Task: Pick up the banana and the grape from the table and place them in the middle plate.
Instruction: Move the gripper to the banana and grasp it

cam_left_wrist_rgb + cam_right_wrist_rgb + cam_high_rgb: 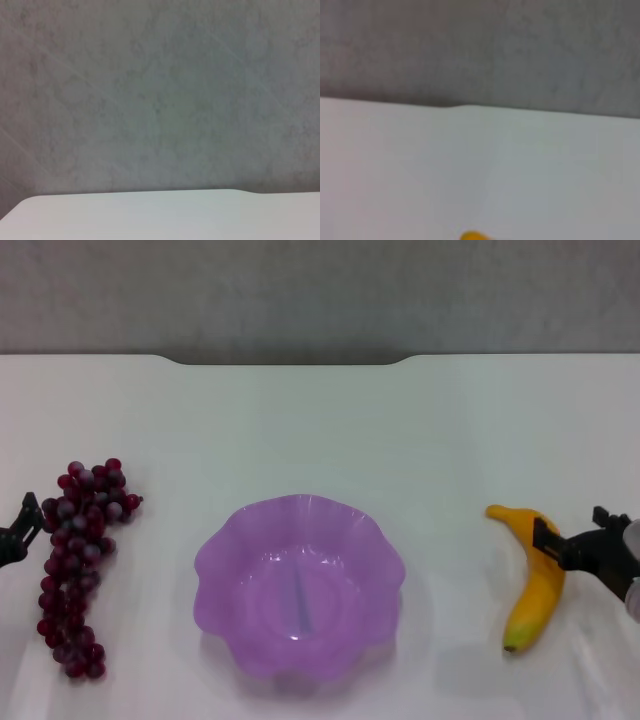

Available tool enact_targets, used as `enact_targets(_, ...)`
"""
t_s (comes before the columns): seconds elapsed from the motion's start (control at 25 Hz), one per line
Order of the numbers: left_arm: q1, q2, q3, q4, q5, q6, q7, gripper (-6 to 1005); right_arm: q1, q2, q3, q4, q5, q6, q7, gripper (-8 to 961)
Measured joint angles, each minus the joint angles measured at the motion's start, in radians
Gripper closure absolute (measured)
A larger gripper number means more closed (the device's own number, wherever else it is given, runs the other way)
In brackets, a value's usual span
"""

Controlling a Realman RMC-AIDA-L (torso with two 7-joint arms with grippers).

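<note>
My right gripper should go on lowering to the banana's long body (540, 596), toward its middle (545, 572), until the open fingers straddle it, before it closes. The fingers are crosswise to the banana's body.
The banana (535, 585) lies on the white table (320, 420) to the right of the purple scalloped plate (298, 585). A sliver of it also shows in the right wrist view (472, 235). My right gripper (573, 526) is open at the banana's upper half, one dark finger (545, 536) over the fruit and the other to its right. The grape bunch (80, 560) lies left of the plate, which holds nothing. My left gripper (15, 532) is at the view's left edge, just left of the grapes and mostly out of frame.
The table's far edge has a dark notch (290, 359) against a grey wall. The left wrist view shows only the wall and a strip of table (150, 215).
</note>
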Motion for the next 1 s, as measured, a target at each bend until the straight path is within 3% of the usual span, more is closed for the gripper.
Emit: enact_targets(1.0,0.0,0.0,0.0,-0.001,0.0,0.0,0.0,104,0.006,0.003,-0.084,0.001,0.0,0.08,-0.007,85)
